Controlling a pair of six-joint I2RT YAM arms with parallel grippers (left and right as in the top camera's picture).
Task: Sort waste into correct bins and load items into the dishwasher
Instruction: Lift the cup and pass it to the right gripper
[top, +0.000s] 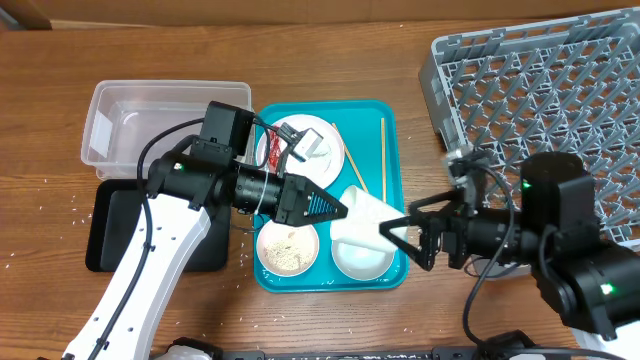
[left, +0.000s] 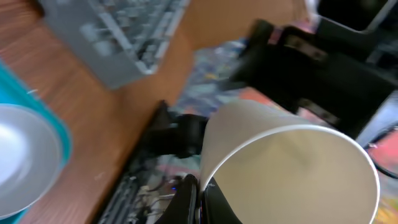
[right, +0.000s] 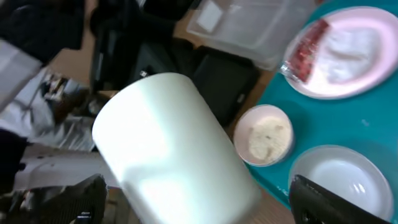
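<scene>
Next, my right gripper takes the white cup (top: 341, 222) by its base (top: 390, 221) and loads it, because my left gripper is holding the cup by its rim across from the grey dish rack.
My left gripper (top: 332, 210) is shut on the rim of a white cup (top: 368, 214), holding it on its side above the teal tray (top: 392, 125). In the left wrist view the jaws (left: 202, 199) pinch the cup's wall (left: 292, 168). My right gripper (top: 415, 238) is open, with its fingers either side of the cup's base (right: 174, 149). A small white plate (top: 322, 130) carries the red wrapper (right: 308, 43) and the white paper wad (right: 351, 40). A bowl of rice (top: 285, 250), an empty white bowl (top: 362, 258) and two chopsticks (top: 382, 155) lie on the tray.
The clear tub (top: 150, 115) stands at the back left, with the black tray (top: 120, 235) in front of it. The grey dish rack (top: 560, 90) fills the right side behind my right arm. Loose rice grains dot the wood near the black tray.
</scene>
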